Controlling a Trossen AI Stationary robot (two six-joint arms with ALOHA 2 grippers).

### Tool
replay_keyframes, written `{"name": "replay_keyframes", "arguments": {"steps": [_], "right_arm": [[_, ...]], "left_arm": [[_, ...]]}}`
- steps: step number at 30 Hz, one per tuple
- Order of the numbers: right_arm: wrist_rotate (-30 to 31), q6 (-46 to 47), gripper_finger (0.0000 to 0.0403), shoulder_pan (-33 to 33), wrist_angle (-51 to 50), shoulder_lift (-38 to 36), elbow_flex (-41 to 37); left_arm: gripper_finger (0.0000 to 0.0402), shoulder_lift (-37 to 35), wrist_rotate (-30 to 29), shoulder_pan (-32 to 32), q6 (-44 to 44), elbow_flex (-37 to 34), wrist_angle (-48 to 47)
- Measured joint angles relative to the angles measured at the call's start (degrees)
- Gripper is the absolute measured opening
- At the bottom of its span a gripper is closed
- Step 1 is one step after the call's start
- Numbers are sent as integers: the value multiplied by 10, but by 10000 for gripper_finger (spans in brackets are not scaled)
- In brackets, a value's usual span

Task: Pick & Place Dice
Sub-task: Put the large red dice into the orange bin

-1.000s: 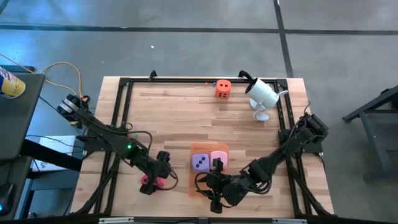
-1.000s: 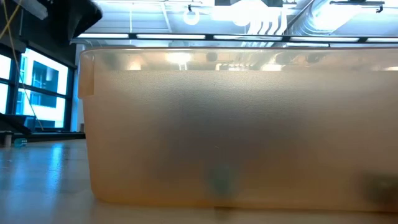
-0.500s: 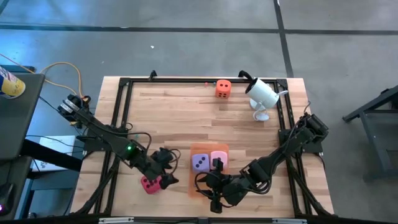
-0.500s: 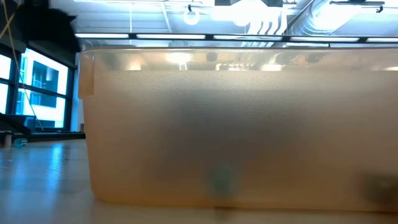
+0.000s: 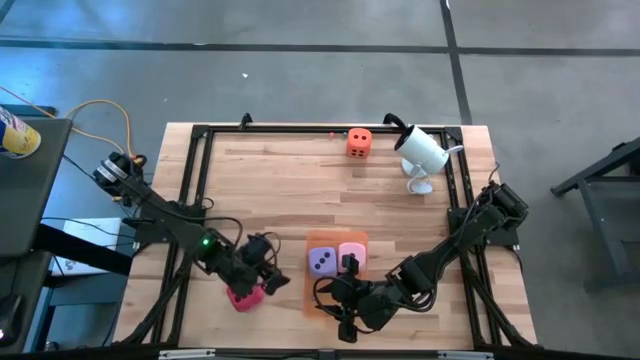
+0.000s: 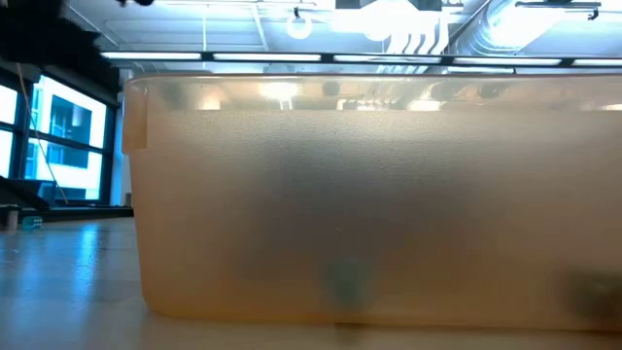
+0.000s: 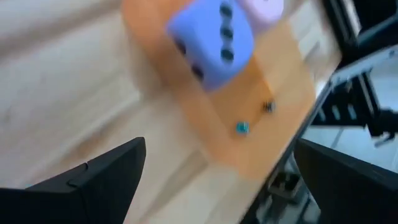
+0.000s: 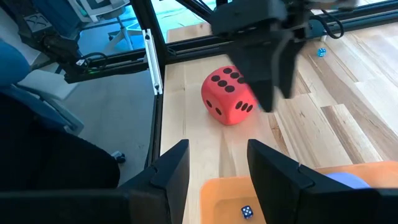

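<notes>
Next, I draw back my left gripper and bring its fingers around the red die [image 5: 244,299], because its empty fingers face the orange tray's edge [image 5: 308,272], past the red die.
A red die [image 5: 243,297] rests on the wooden table near its front left, also seen in the right wrist view [image 8: 228,96]. My left gripper [image 5: 266,277] hovers open just above it on its right side, with nothing between its fingers [image 7: 219,149]. A purple die [image 5: 321,263] and a pink die [image 5: 352,255] sit on the translucent orange tray [image 5: 335,240]. The orange die [image 5: 360,142] lies near the far edge. My right gripper [image 5: 335,300] stands over the tray's near left corner, pointing toward the red die, its fingers apart and empty [image 8: 217,171].
A white camera [image 5: 420,155] stands at the far right. A black frame [image 5: 200,180] runs round the table top. The orange tray's wall [image 6: 369,194] fills the low view. A tiny blue die [image 8: 247,211] lies on the tray.
My left gripper has rolled about its own axis while shifting a little over the red die, still open. The red die has kept still on the table.
</notes>
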Motion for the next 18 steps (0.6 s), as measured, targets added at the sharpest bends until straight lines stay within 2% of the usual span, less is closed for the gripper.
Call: {"name": "replay_keyframes", "arguments": {"steps": [2,6,8,11,16,18], "right_arm": [[0,0,151,0,0,0,0],[0,0,151,0,0,0,0],[0,0,151,0,0,0,0],[0,0,151,0,0,0,0],[0,0,151,0,0,0,0],[0,0,151,0,0,0,0]], "left_arm": [[400,0,-17,2,-9,0,2],[400,0,-12,-17,-85,0,22],[400,0,-11,-27,-82,0,26],[400,0,-24,-45,-29,0,27],[400,0,-116,-82,-8,0,30],[400,-1,-189,-99,-8,0,30]]}}
